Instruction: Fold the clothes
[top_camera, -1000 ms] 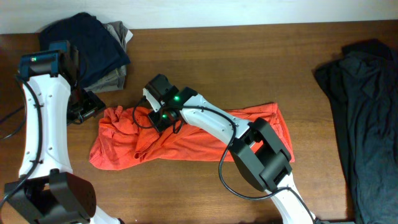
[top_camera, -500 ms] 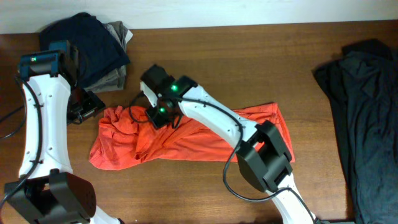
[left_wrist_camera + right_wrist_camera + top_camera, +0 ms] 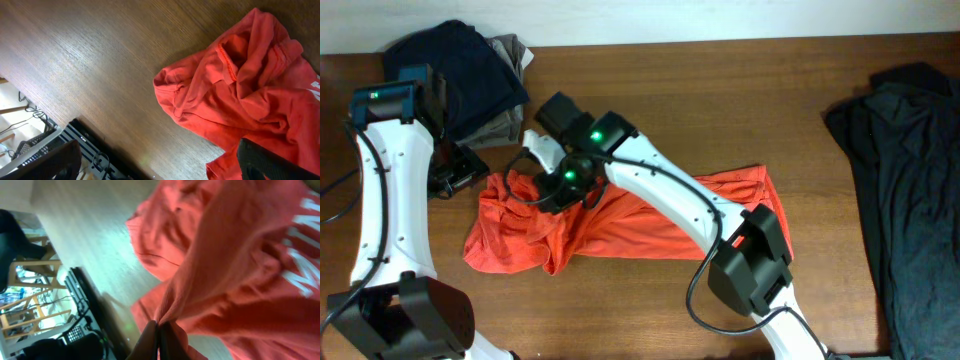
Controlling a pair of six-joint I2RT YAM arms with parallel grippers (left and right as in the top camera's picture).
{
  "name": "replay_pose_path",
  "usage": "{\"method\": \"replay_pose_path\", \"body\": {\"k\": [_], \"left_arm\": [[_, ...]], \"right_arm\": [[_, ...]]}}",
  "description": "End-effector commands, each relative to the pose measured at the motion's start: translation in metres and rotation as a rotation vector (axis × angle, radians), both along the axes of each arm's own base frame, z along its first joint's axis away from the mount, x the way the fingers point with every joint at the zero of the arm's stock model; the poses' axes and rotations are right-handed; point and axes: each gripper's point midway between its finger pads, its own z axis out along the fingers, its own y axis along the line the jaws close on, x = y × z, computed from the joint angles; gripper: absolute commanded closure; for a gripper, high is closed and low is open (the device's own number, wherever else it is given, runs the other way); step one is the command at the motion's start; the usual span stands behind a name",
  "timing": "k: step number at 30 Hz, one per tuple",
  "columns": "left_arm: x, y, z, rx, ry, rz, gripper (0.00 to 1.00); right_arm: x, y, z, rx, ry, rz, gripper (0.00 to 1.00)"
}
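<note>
I should use my left gripper to take the T-shirt by its bunched end [image 3: 510, 236] while my right gripper goes to the T-shirt's opposite end [image 3: 760, 182], because my right gripper is reaching across the T-shirt to that bunched end.
The orange-red T-shirt [image 3: 650, 225] lies crumpled across the middle of the table, its bunched left part [image 3: 235, 95] seen in the left wrist view, white lettering [image 3: 302, 265] showing in the right wrist view. My right gripper [image 3: 558, 185] is over the shirt's left part, shut on a pinched fold of the shirt [image 3: 159, 327] and lifting it. My left gripper [image 3: 455, 175] is open and empty, just off the shirt's left edge over bare wood; one finger [image 3: 270, 162] overlaps the fabric in its view.
Folded dark navy and grey garments [image 3: 470, 75] lie at the back left. A dark garment [image 3: 905, 190] is heaped at the right edge. The table's front-left edge [image 3: 75, 125] shows in the left wrist view, with cables and gear below.
My right gripper has moved left and toward the back-left with the pinched shirt fabric, pulling a fold over the shirt's left part. The left arm has not moved.
</note>
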Motion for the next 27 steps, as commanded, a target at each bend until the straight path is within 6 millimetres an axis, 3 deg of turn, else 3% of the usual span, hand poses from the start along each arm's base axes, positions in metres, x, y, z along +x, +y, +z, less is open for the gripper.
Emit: {"method": "replay_pose_path", "body": {"k": [1,2,5,8,10,13,17,20,24,26,27], "left_arm": [[0.0,0.004,0.008,0.021,-0.022,-0.01,0.01],[0.0,0.004,0.008,0.021,-0.022,-0.01,0.01],[0.0,0.004,0.008,0.021,-0.021,-0.01,0.01],[0.0,0.004,0.008,0.021,-0.021,-0.01,0.01],[0.0,0.004,0.008,0.021,-0.021,-0.01,0.01],[0.0,0.004,0.008,0.018,-0.014,-0.036,0.01],[0.0,0.001,0.007,-0.001,-0.008,-0.063,0.01],[0.005,-0.014,0.004,-0.092,-0.017,-0.138,0.02],[0.024,-0.063,0.001,-0.324,-0.093,-0.381,0.11],[0.031,-0.091,0.0,-0.394,-0.12,-0.506,0.28],[0.032,-0.099,-0.002,-0.395,-0.115,-0.531,0.47]], "right_arm": [[-0.022,0.026,0.022,0.078,-0.009,0.041,0.96],[-0.024,0.037,0.024,0.105,-0.025,0.044,0.96],[-0.02,0.048,0.025,0.12,-0.046,0.009,0.96],[-0.014,0.052,0.026,0.128,-0.073,-0.014,0.88],[-0.01,0.053,0.025,0.128,-0.088,-0.022,0.77],[-0.004,0.052,0.025,0.126,-0.108,-0.031,0.42],[0.006,0.042,0.025,0.115,-0.111,-0.052,0.4],[0.035,0.001,0.026,0.006,-0.121,-0.157,0.44],[0.067,-0.075,0.033,-0.177,-0.131,-0.315,0.44],[0.076,-0.127,0.041,-0.284,-0.108,-0.401,0.44],[0.078,-0.152,0.044,-0.335,-0.094,-0.44,0.47]]}}
